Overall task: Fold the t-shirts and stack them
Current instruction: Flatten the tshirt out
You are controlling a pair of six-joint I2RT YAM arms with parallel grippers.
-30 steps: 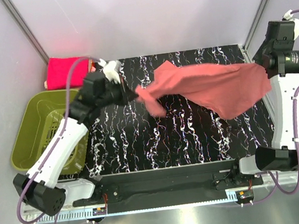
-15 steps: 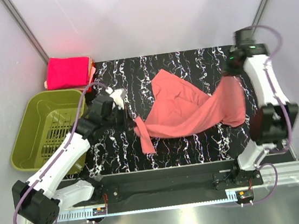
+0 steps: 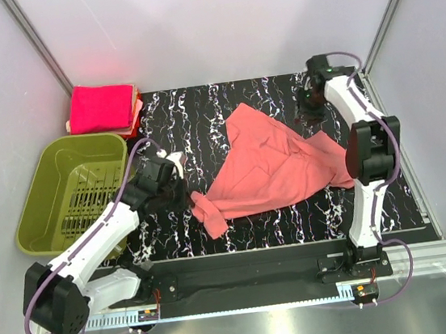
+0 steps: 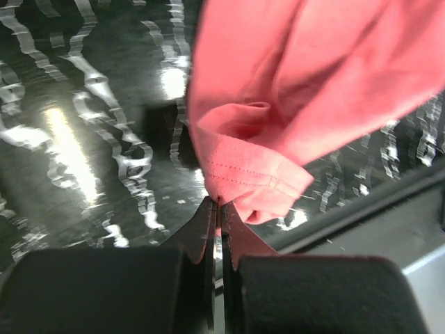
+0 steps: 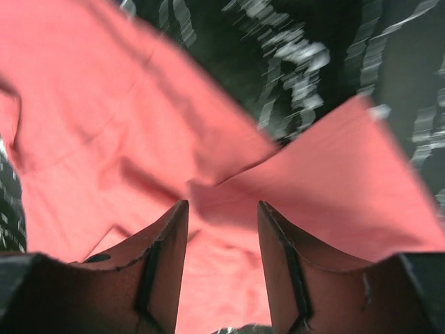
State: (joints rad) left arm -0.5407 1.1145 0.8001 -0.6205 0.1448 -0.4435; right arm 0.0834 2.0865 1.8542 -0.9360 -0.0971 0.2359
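Observation:
Both my grippers are a long way from its back corner [image 3: 242, 111], and limp creases run across the salmon-coral t-shirt [image 3: 276, 170], so the t-shirt's middle will sag when I lift it.
A large salmon-coral t-shirt [image 3: 268, 165] lies crumpled across the middle of the black marbled table. My left gripper [image 3: 186, 196] is at the shirt's left corner, shut on the stitched hem [image 4: 243, 174], with the jaws pressed together at the tips [image 4: 220, 203]. My right gripper [image 3: 309, 112] hovers at the back right over the shirt's edge. Its jaws stand open [image 5: 222, 209] with nothing between them, and the cloth [image 5: 104, 139] lies below them. Folded magenta t-shirts [image 3: 102, 107] are stacked at the back left corner.
An olive-green plastic basket [image 3: 72, 194] stands left of the table, beside my left arm. The table's near rail [image 4: 389, 209] runs just in front of the held hem. Grey walls enclose the table on three sides.
My right gripper has opened and let go of the shirt, which has dropped from stretched in the air to lying on the table. My left gripper came down and nearer, still holding the hem.

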